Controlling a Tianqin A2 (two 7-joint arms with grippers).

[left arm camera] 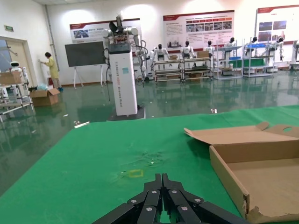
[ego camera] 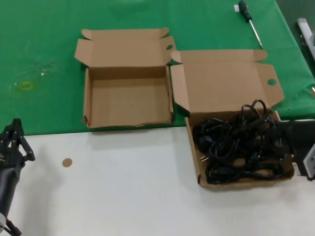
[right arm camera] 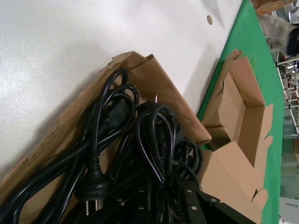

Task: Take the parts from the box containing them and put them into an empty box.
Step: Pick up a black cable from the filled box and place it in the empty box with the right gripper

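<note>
The loops pull together into a narrow waist. So the looped cord will come out of the pile in a bundle when I lift it.
Several black power cords lie tangled in the wider brown cardboard box at the right, lid open behind. One loop stands above the pile. My right gripper is down in that box at its right side, jaws apart among the cords; in the right wrist view the gripper has cords running between its fingers. The narrower box at the left is empty, lid open; it shows in both wrist views. My left gripper is shut and empty at the lower left.
The right box straddles the edge between the green cloth and the white table. A screwdriver lies at the back right. A small brown disc lies on the white table. A yellow mark is on the cloth.
</note>
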